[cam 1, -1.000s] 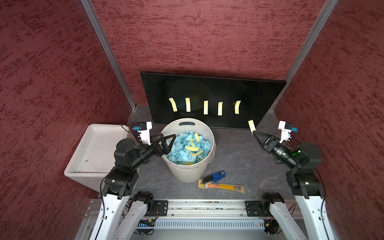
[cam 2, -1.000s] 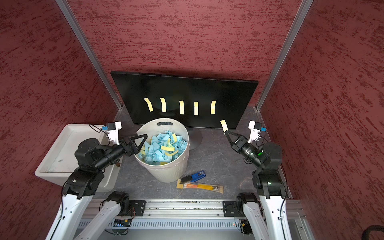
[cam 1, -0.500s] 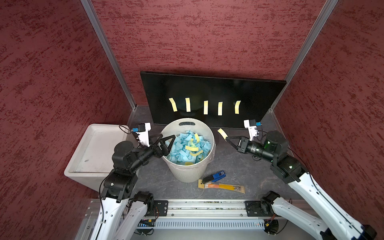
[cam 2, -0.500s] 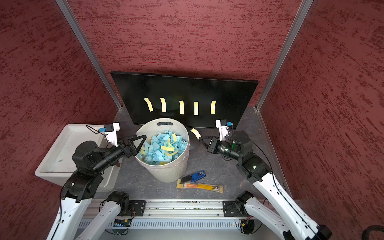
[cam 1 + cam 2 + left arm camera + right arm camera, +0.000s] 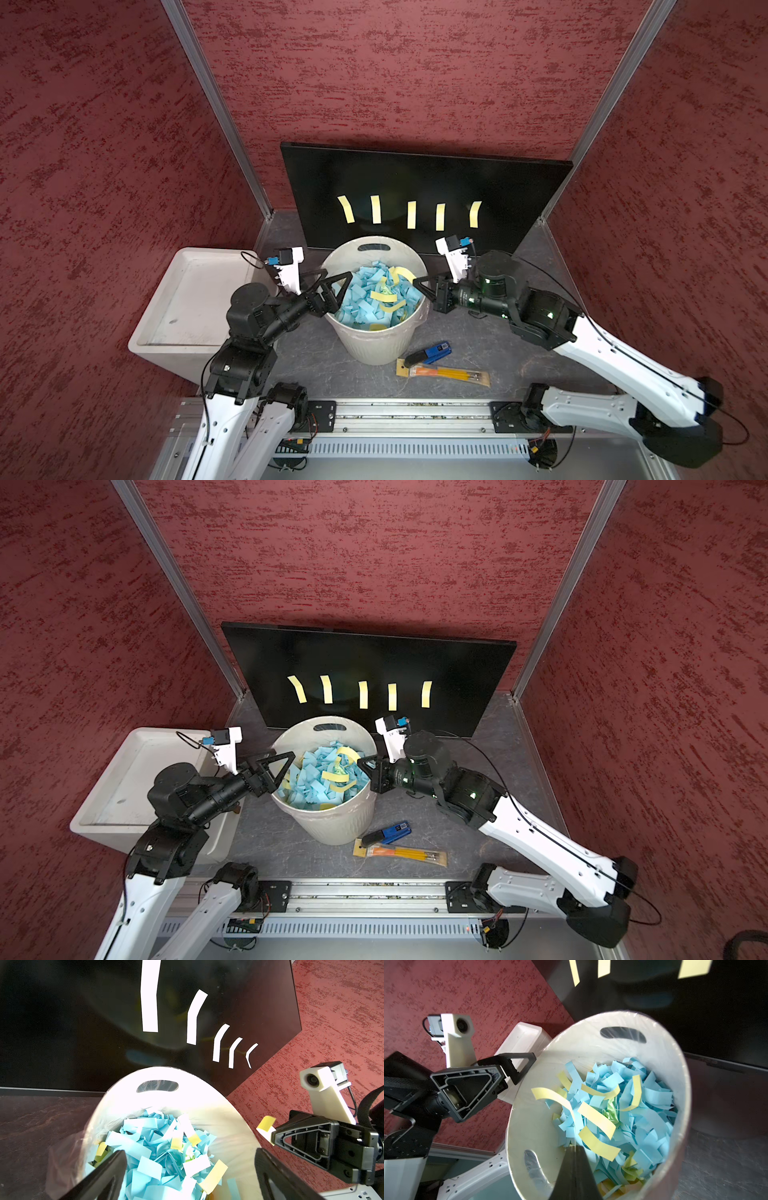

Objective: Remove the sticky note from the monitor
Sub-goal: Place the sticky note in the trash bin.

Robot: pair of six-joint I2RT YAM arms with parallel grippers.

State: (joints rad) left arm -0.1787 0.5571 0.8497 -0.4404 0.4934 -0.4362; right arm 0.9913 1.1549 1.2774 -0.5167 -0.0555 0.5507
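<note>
The held sticky note's loose end [image 5: 397,272] is over the bin's opening. My right gripper keeps going inward past the bin's rim and lets go above the paper strips [image 5: 380,291].
The black monitor [image 5: 415,174] [image 5: 374,654] stands on a round foot in front of the back wall with several yellow sticky notes [image 5: 412,215] [image 5: 363,695] in a row on its screen. My right gripper [image 5: 417,282] [image 5: 573,1147] is shut on one yellow sticky note [image 5: 266,1124] [image 5: 548,1095] and holds it over the right rim of the white bin [image 5: 374,345] [image 5: 332,820]. The bin is filled with blue and yellow paper strips. My left gripper [image 5: 337,274] [image 5: 190,1159] stands open over the bin's left rim with nothing between its fingers.
A white tub [image 5: 187,299] sits left of the bin, beside my left arm. On the table in front of the bin lie a blue stapler [image 5: 430,352] and a pack of orange-handled brushes [image 5: 444,373]. Red walls close in on three sides.
My right arm swung left from near the monitor's right end to the bin's rim, carrying the yellow note. The left arm barely moved.
</note>
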